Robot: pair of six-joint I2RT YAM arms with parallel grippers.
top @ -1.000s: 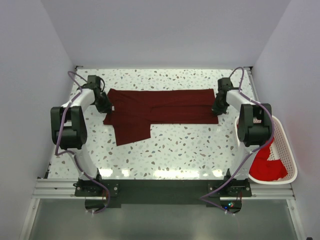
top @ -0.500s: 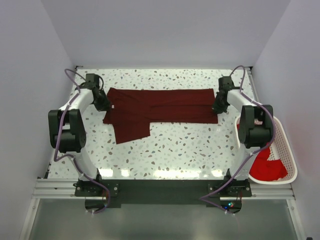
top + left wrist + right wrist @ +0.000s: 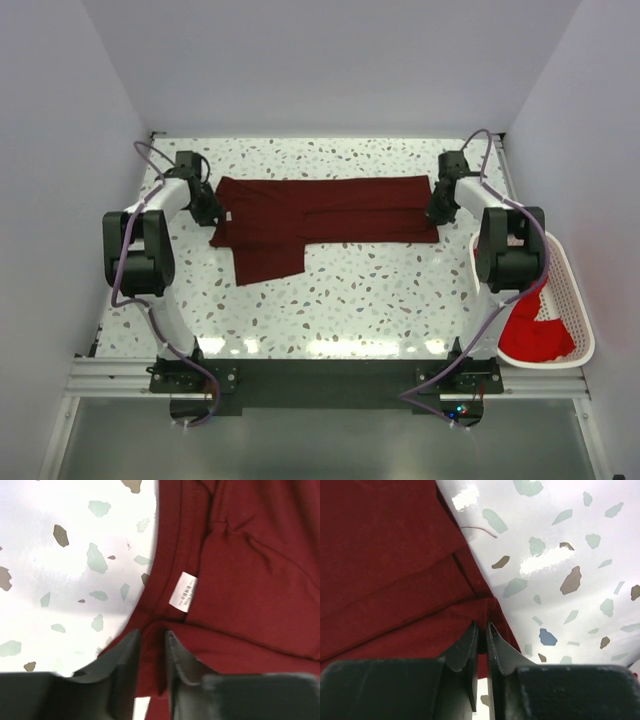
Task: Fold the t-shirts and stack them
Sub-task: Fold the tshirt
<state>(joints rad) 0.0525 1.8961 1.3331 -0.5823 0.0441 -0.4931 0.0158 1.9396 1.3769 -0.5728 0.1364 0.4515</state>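
Observation:
The maroon t-shirt's sleeve sticks out [image 3: 270,256] beyond the t-shirt's near edge, so the robot's left gripper should grab the sleeve's end [image 3: 262,277] and fold it over onto the t-shirt's body.
A dark maroon t-shirt [image 3: 320,212] lies stretched sideways across the far part of the table, one sleeve hanging toward the front left. Its small white neck label [image 3: 183,591] shows in the left wrist view. My left gripper [image 3: 211,214] is opening at the shirt's left edge near the collar [image 3: 152,645]. My right gripper [image 3: 436,212] is shut on the shirt's right hem [image 3: 483,630]. Brighter red t-shirts [image 3: 532,328] lie bunched in the basket at the right.
A white plastic mesh basket [image 3: 578,300] sits at the table's right edge beside the right arm. The speckled tabletop [image 3: 380,295] lies in front of the shirt. White walls enclose the far and side edges.
The shirt has shifted slightly to the right and toward the back, the right gripper still pinching its right end while the left one opens. The hanging sleeve moved a little with it.

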